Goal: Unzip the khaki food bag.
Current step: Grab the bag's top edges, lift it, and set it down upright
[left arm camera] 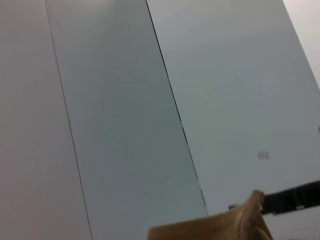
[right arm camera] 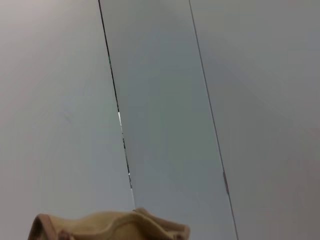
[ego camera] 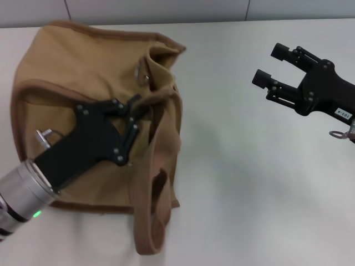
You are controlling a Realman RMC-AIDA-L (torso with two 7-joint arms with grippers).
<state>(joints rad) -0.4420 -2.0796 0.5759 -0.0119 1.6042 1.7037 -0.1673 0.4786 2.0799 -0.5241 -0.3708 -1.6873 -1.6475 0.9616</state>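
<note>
The left gripper alone holds the bag's fold [ego camera: 148, 101], and the zipper pull is still free, so next the right gripper should pinch that zipper pull before the left gripper pulls the bag away.
The khaki food bag [ego camera: 83, 66] lies on its side on the white table [ego camera: 249, 194], at the left in the head view, with a wide strap handle [ego camera: 151, 221] trailing toward the front. A small metal ring [ego camera: 142, 75] shows near its top opening. My left gripper [ego camera: 140, 106] lies across the bag with its fingers closed together at a fold of the top edge; what exactly is pinched is hidden. A bit of tan fabric shows in the left wrist view [left arm camera: 210, 227]. My right gripper [ego camera: 275, 65] hovers open and empty to the right, apart from the bag.
The bag's top also shows low in the right wrist view [right arm camera: 110, 227]. Grey wall panels fill both wrist views. The table's back edge runs just behind the bag.
</note>
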